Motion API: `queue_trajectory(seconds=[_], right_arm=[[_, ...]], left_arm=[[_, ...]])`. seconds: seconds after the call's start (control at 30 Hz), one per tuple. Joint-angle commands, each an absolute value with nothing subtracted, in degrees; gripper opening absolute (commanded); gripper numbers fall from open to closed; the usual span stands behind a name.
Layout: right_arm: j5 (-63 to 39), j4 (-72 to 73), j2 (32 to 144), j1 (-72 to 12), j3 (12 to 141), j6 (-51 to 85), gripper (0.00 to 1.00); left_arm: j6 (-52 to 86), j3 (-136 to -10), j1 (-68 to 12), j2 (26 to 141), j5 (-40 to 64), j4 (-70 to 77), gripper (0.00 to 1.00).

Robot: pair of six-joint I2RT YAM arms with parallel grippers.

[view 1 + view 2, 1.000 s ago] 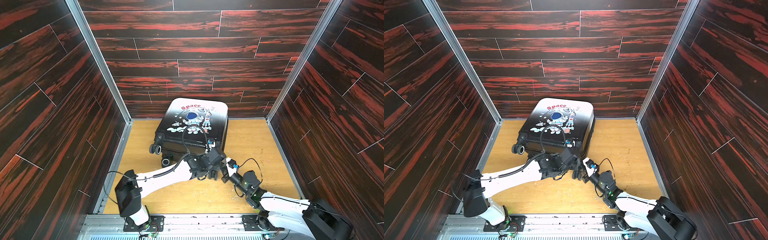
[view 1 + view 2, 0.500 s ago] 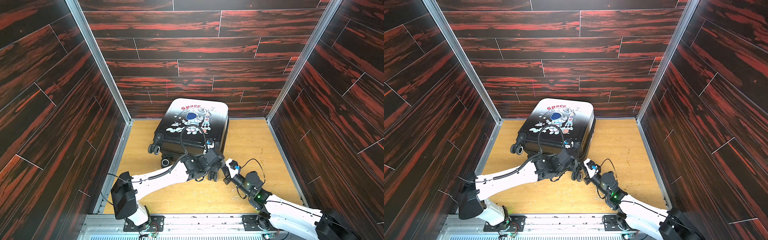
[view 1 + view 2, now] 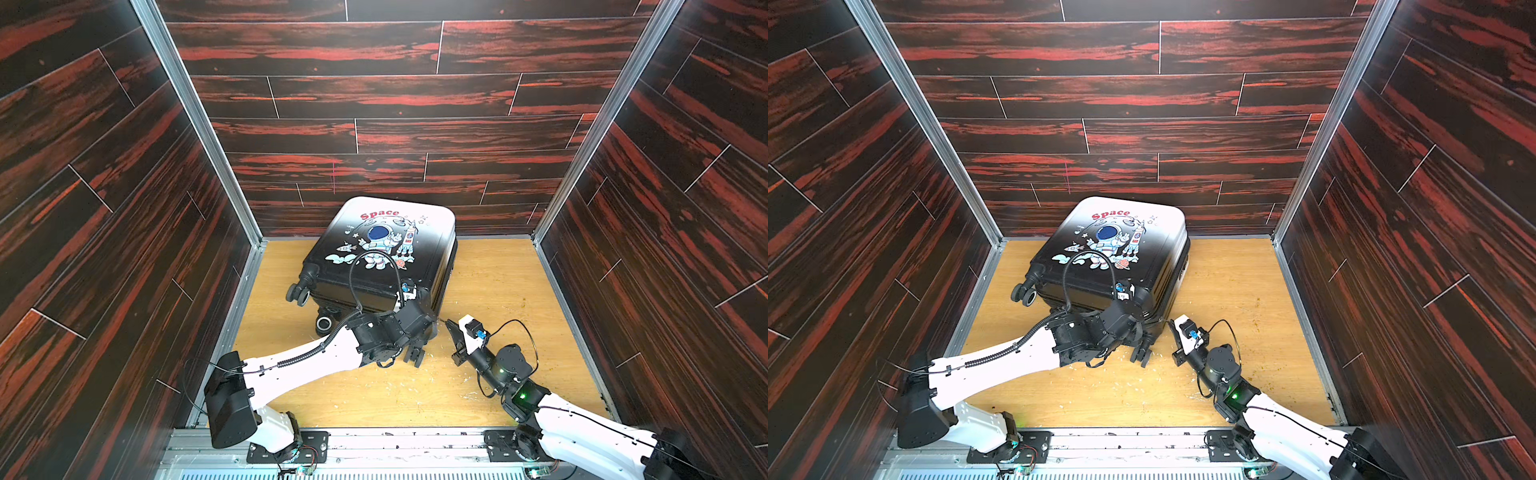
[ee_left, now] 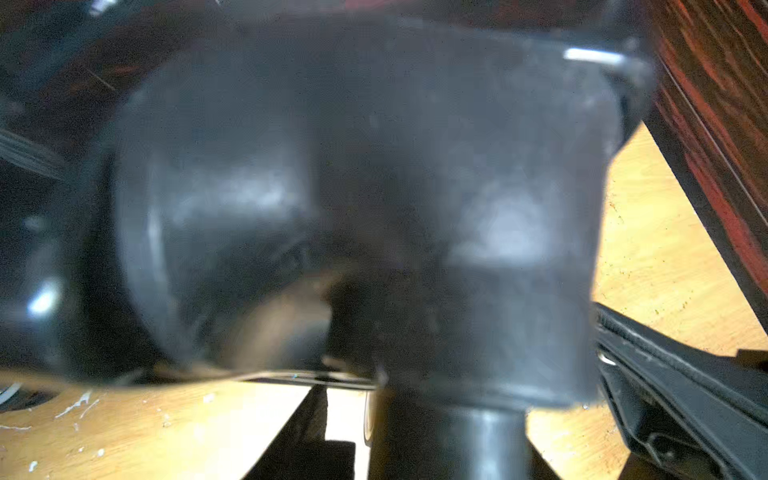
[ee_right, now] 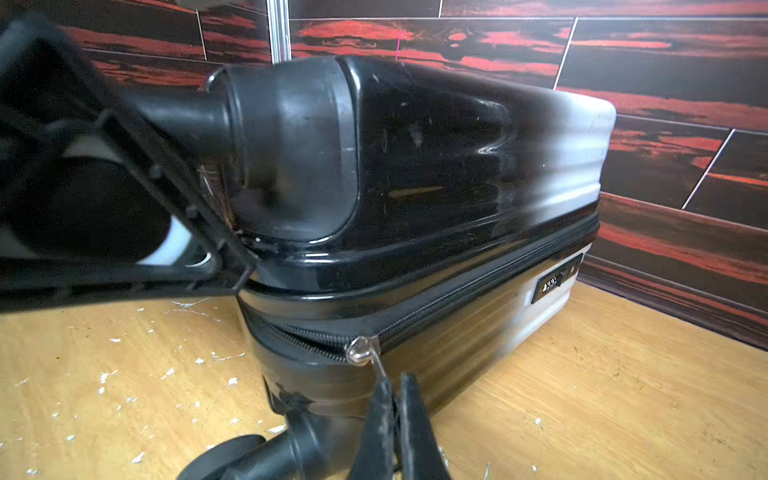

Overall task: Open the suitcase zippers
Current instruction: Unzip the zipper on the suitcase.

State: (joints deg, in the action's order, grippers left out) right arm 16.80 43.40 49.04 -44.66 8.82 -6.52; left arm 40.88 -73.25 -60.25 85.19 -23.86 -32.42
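Note:
My left gripper should turn the suitcase around by its upper wheel [image 5: 209,121] while my right gripper holds the zipper's tab, because the closed zipper [image 5: 486,281] runs toward the back wall.
The suitcase [image 3: 382,249] [image 3: 1113,245] lies flat on the wooden floor with its astronaut lid up. A black zipper [image 5: 478,286] runs along the seam between its shells. My right gripper [image 5: 395,380] [image 3: 448,323] is at the near right corner, shut on the thin pull tab hanging from the silver slider [image 5: 360,350]. My left gripper [image 3: 426,328] [image 3: 1144,332] is at the same corner, closed around the upper spinner wheel [image 5: 166,249]. That wheel's black housing [image 4: 332,187] fills the left wrist view, blurred.
Two more wheels [image 3: 297,294] [image 3: 324,322] stick out at the case's near left end, and another [image 5: 232,453] rests on the floor under the slider. A combination lock [image 5: 555,282] sits further along the side. Dark wood-patterned walls [image 3: 395,137] enclose the floor [image 3: 498,291].
The near end of the suitcase has shifted slightly left. My left arm's elbow has swung left and my right arm has drawn back slightly to the right. Both grips are unchanged.

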Motion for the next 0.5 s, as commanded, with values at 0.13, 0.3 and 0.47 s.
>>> queue_trajectory(seconds=[0.13, 0.3, 0.47], right_arm=[[32.05, 60.12, 58.99, -40.00, 13.58, -10.90, 0.00], [29.57, 66.19, 69.79, -34.82, 18.93, -8.47, 0.00], [25.37, 67.03, 76.46, -24.66, 24.28, -2.46, 0.00]], left_arm=[[41.33, -69.86, -55.81, 76.23, -25.92, -42.92, 0.00], [37.02, -66.23, -58.02, 71.26, -19.49, -43.40, 0.00], [33.64, -63.25, -59.76, 65.58, -16.73, -47.03, 0.00]])
